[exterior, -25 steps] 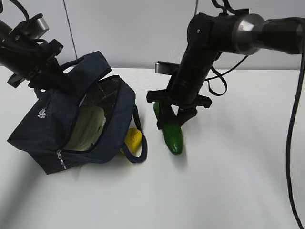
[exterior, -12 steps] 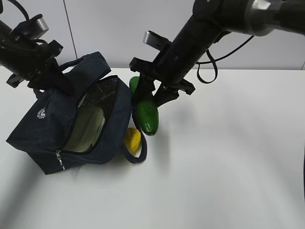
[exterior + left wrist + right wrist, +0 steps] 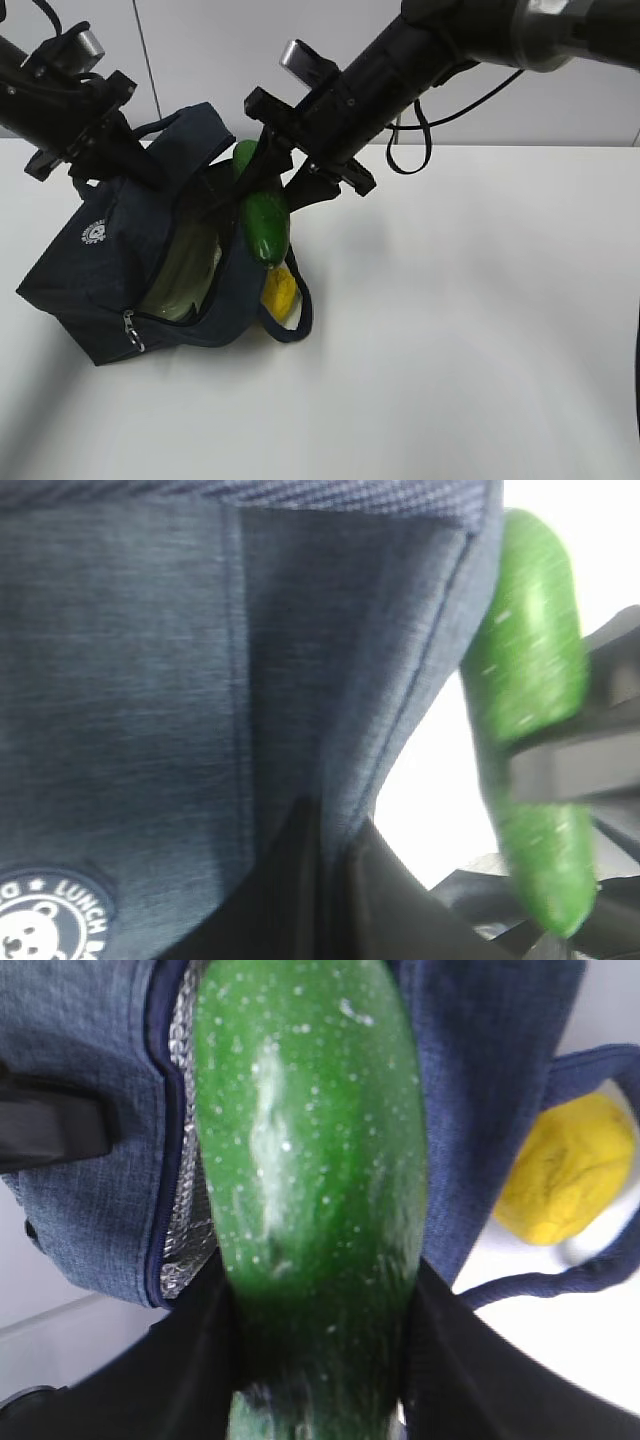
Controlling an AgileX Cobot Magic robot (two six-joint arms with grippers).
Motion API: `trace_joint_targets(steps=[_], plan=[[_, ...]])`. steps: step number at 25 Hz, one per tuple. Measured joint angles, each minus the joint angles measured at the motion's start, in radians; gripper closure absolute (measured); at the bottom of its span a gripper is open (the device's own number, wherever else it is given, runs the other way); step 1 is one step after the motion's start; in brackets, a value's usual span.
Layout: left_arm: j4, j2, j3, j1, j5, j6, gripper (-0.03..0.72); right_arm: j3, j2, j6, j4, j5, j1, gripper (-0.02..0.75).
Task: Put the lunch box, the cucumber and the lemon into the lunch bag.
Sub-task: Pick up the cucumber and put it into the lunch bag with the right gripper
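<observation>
I should grab the lunch bag's rim with my right gripper and lift the bag once the cucumber is inside, because the bag sags with its handle loop round the lemon [image 3: 303, 303].
The navy lunch bag [image 3: 90, 270] lies tilted on the table at left with its top open. My left gripper [image 3: 135, 165] is shut on the bag's upper fabric edge [image 3: 330, 770] and holds that side up. The lunch box [image 3: 185, 275] shows pale green inside the opening. My right gripper [image 3: 272, 192] is shut on the cucumber [image 3: 265, 230], which hangs tip-down over the bag's right rim; the right wrist view shows the cucumber [image 3: 310, 1160] between the black fingers [image 3: 470, 1360]. The lemon [image 3: 280, 292] rests on the table against the bag, inside a handle loop.
The bag's silver foil lining [image 3: 185, 1230] shows at the open rim. A loop handle [image 3: 298, 310] curls on the table round the lemon [image 3: 570, 1170]. White table [image 3: 470, 330] stretches to the right and front. A wall stands behind.
My right gripper has carried the cucumber up off the table and leftward to the bag's opening. The left gripper keeps its hold on the bag; the lemon has stayed put.
</observation>
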Motion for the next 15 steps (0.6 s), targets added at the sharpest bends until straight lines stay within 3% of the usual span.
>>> trace_joint_targets(steps=[7, 15], plan=[[-0.057, 0.0, 0.0, 0.0, 0.013, 0.01, 0.701, 0.0, 0.05, -0.007, 0.037, -0.012, 0.032, 0.412], [-0.068, 0.0, 0.0, 0.0, 0.026, 0.012, 0.701, 0.0, 0.071, -0.007, 0.057, -0.153, 0.04, 0.384]])
